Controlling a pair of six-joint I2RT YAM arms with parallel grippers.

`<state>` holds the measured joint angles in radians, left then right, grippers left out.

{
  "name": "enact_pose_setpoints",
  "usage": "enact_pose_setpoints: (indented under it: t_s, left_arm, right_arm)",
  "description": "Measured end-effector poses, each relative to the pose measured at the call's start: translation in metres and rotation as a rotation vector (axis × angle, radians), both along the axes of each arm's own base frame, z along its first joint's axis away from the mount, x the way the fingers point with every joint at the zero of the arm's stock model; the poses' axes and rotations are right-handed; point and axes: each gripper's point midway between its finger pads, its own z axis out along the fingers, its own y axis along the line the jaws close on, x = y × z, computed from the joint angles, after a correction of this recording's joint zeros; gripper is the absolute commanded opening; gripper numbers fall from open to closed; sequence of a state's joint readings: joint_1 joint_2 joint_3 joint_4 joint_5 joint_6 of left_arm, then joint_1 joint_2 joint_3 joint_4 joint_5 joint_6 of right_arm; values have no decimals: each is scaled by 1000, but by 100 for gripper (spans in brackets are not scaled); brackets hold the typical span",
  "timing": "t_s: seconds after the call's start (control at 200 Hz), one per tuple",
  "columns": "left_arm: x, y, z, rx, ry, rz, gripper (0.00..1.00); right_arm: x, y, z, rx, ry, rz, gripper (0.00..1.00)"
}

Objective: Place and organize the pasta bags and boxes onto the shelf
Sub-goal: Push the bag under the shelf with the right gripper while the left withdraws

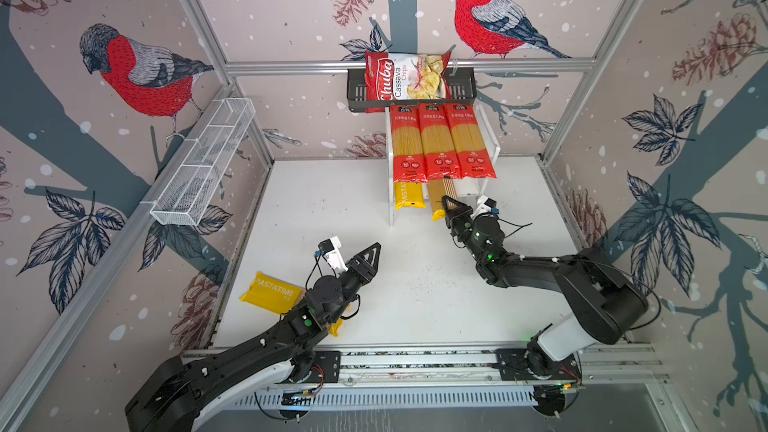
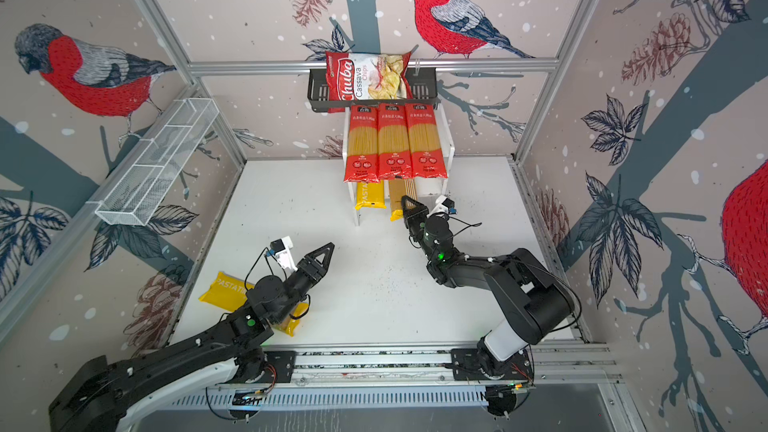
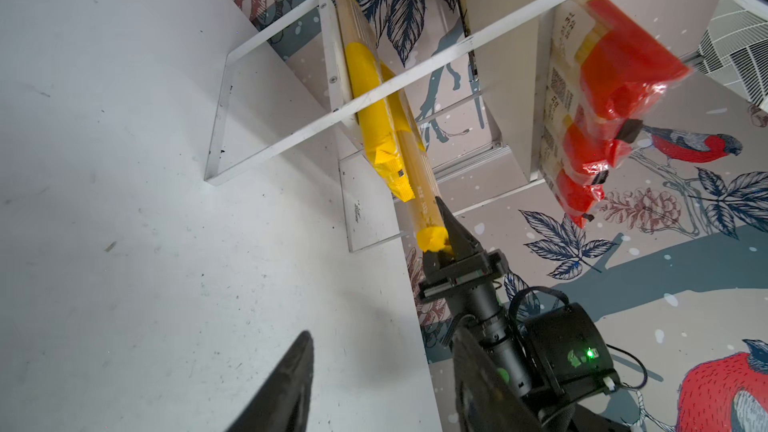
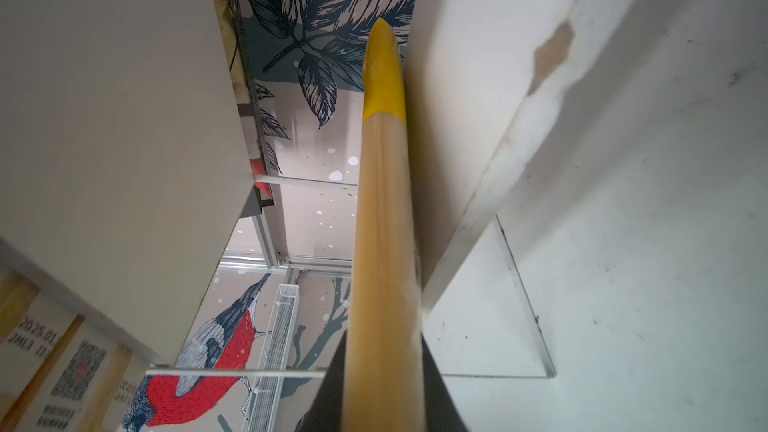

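The second yellow pack's near end [image 1: 438, 213] sticks out beyond the first yellow pack [image 1: 410, 196], so my right gripper should open, change its grip and push the pack in level.
The shelf [image 1: 391, 205] [image 2: 356, 214] stands at the back of the table, with three red-ended pasta packs [image 1: 438, 143] [image 2: 394, 143] side by side on its top board. One yellow pack [image 1: 409, 196] [image 2: 369, 195] lies on the lower board. Beside it my right gripper [image 1: 445, 203] [image 4: 382, 367] is shut on the near end of a second yellow pack [image 1: 436, 201] [image 4: 382, 201], which reaches in under the top board. A third yellow pack [image 1: 272, 295] [image 2: 226, 290] lies on the table, partly under my left arm. My left gripper [image 1: 374, 251] [image 3: 382, 342] hangs open and empty above the table.
A Chuba Cassava Chips bag [image 1: 405, 76] sits in a black basket [image 1: 463, 87] on the back wall, just above the shelf. A long white wire mesh basket [image 1: 203, 164] hangs on the left wall. Metal rails [image 1: 415, 357] run along the table's front edge.
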<state>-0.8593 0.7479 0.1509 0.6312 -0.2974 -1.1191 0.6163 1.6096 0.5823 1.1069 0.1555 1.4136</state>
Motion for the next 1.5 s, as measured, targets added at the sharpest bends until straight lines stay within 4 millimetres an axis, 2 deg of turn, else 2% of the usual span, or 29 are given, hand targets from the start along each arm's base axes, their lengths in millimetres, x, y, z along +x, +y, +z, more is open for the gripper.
enact_pose_setpoints:
  t_s: [0.195, 0.34, 0.44, 0.56, 0.645, 0.805, 1.021, 1.261, 1.351, 1.501]
  left_arm:
    - [0, -1, -6, 13, 11, -6, 53]
    - [0, -1, -8, 18, 16, -6, 54]
    - [1, -3, -13, 30, 26, -8, 54]
    - [3, -8, -21, 52, 43, -22, 54]
    - [3, -14, -21, 55, 41, -43, 53]
    - [4, -19, -18, 48, 32, -61, 53]
    - [4, -19, -11, 37, 12, -61, 53]
    - [4, -19, -10, 41, 7, -62, 53]
    - [4, -20, -10, 41, 7, -62, 53]
    - [4, -20, -5, 41, -5, -66, 57]
  right_arm:
    - [10, 5, 1, 41, -5, 58, 50]
    - [-9, -2, -8, 50, 20, 122, 52]
    - [-24, -8, -10, 46, 27, 159, 49]
    - [-30, -12, -2, 21, 4, 170, 35]
    - [-27, -10, -4, -12, 10, 179, 26]
    - [-16, -1, -6, -43, 20, 203, 15]
    - [-12, 2, -9, -37, 18, 210, 6]
    - [-12, 2, -9, -33, 13, 224, 6]
    - [-12, 2, -9, -31, 14, 227, 11]
    - [-15, 2, -8, -28, 18, 243, 43]
